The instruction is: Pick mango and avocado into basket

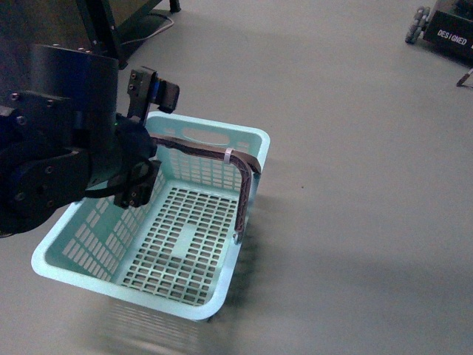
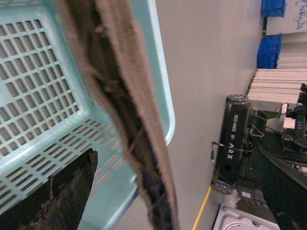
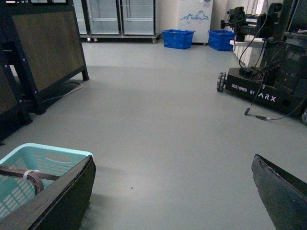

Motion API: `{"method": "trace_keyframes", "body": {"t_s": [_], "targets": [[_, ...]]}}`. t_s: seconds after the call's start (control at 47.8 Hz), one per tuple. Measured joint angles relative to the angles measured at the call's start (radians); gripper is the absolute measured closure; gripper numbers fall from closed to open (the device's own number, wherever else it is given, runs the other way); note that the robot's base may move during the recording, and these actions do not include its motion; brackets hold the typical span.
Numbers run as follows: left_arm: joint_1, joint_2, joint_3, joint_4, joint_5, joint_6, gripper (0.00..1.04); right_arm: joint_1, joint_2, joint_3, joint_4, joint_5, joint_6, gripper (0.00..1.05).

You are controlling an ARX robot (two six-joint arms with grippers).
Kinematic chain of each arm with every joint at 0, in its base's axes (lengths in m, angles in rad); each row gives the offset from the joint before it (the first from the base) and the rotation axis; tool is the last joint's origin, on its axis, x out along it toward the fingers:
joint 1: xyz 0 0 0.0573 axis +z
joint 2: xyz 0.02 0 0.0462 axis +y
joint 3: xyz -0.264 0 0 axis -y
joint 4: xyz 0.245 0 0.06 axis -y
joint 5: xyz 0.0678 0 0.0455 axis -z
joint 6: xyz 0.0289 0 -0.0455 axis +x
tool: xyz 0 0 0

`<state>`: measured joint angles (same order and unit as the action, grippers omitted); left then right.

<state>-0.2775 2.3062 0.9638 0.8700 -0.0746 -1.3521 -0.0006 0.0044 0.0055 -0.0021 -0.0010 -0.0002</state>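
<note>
I expect the brown handle [image 1: 198,149] to swing upright and the basket to hang below when I lift, since the handle is pinned at the basket's side rim [image 1: 237,237].
The light teal basket [image 1: 185,237] stands on the grey floor with nothing inside it. Its brown handle [image 1: 199,150], tied with a whitish zip tie, stands up in an arch over the basket. My left gripper [image 1: 150,139] is open, its two fingers standing either side of that handle. In the left wrist view the handle [image 2: 124,96] runs close past the camera, with one dark finger [image 2: 62,196] beside the basket wall [image 2: 43,76]. My right gripper [image 3: 172,191] is open over bare floor, with a corner of the basket [image 3: 48,155] by one fingertip. The mango and the avocado are out of view.
Another wheeled ARX robot base [image 3: 254,91] stands on the floor to the right, also seen far off in the front view [image 1: 443,29]. Blue crates [image 3: 178,38] and glass-door cabinets line the back wall. A dark framed stand [image 3: 43,52] is at the left.
</note>
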Motion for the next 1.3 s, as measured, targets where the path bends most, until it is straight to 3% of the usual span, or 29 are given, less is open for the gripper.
{"method": "trace_keyframes", "body": {"t_s": [0.23, 0.544, 0.711, 0.753, 0.92, 1.296], "targets": [[-0.002, 0.108, 0.14, 0.049, 0.009, -0.042, 0.1, 0.0, 0.0, 0.0, 0.0, 0.0, 0.0, 0.08], [0.021, 0.167, 0.113, 0.367, 0.052, -0.143, 0.59, 0.0, 0.0, 0.0, 0.0, 0.0, 0.0, 0.08], [0.051, 0.076, 0.023, 0.415, 0.051, -0.189, 0.89, 0.0, 0.0, 0.0, 0.0, 0.0, 0.0, 0.08], [0.057, 0.008, -0.014, 0.369, 0.048, -0.196, 0.95, 0.0, 0.0, 0.0, 0.0, 0.0, 0.0, 0.08], [0.07, -0.377, -0.157, 0.037, -0.006, -0.17, 0.96, 0.0, 0.0, 0.0, 0.0, 0.0, 0.0, 0.08], [0.041, -1.128, -0.275, -0.481, -0.089, -0.18, 0.96, 0.0, 0.0, 0.0, 0.0, 0.0, 0.0, 0.08]]}}
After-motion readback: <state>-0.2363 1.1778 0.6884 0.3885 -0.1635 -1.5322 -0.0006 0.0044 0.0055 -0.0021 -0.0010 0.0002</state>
